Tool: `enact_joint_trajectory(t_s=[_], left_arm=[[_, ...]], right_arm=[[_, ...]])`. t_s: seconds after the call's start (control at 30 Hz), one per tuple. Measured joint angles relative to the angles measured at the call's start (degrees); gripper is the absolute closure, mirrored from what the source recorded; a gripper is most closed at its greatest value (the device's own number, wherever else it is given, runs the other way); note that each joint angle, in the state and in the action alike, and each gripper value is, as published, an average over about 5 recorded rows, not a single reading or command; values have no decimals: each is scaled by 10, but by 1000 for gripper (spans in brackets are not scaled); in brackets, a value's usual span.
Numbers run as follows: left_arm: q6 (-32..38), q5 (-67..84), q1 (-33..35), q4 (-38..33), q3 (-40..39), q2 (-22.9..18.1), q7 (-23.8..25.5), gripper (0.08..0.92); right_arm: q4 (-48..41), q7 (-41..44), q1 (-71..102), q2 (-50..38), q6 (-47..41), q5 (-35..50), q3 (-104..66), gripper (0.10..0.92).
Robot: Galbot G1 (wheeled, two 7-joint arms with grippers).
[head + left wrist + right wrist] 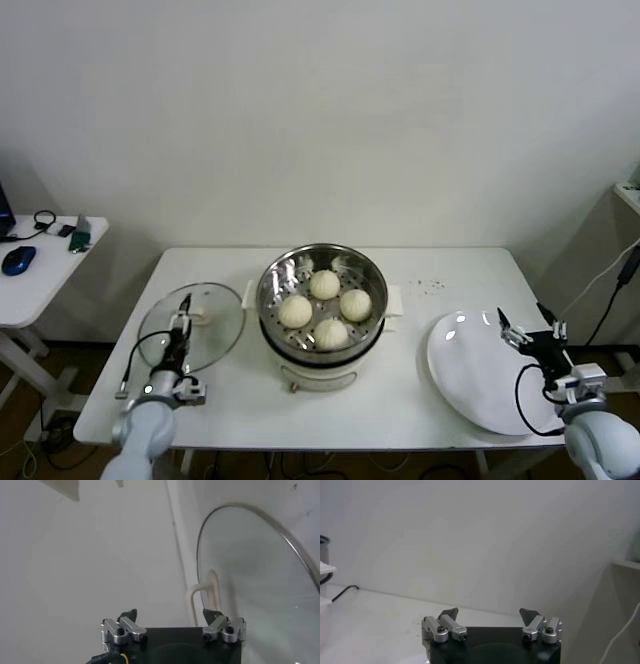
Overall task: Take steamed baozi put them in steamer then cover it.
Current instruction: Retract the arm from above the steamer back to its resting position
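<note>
I am to lower the glass lid (216, 332) onto the steamer, and it will clear the baozi (295, 311) and settle flat when I do, because they sit below the steamer's rim.
Several off-white steamed baozi (324, 285) lie on the perforated tray inside the shiny steel steamer (372, 268) at the table's middle. Its glass lid (215, 325) lies flat on the table to the left, white knob (203, 319) near its centre. My left gripper (184, 305) hovers open over the lid, close to the knob; in the left wrist view the lid (250, 575) and knob (206, 592) sit just beyond the open left gripper (172, 616). My right gripper (532, 327) stands open and empty above the white plate's right edge, also open in the right wrist view (490, 614).
A flat white plate (470, 375) lies at the table's right, bare. A side table (40, 275) with a blue mouse (18, 260) and cables stands far left. A cable (610, 300) hangs at the right edge. The wall runs behind the table.
</note>
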State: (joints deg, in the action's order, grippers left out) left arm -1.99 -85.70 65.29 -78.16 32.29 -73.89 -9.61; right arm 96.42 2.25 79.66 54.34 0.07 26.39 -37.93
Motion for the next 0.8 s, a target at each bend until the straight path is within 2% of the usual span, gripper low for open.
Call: enact_joint_trajectory(t_s=[0.6,0.7,0.8], left_arm=[[3,-8,-72,85,-6,6,-12,177],[4,-3,-80,94,-8,8,-12,211],[6,4,-86,102,-11,8,-12,291]], right_arm=[[6,14,10,17,2,-12,-4,203],[6,17,12,20,2,-14,-5,203],[6,19,13,25,2,-17,-5,203]])
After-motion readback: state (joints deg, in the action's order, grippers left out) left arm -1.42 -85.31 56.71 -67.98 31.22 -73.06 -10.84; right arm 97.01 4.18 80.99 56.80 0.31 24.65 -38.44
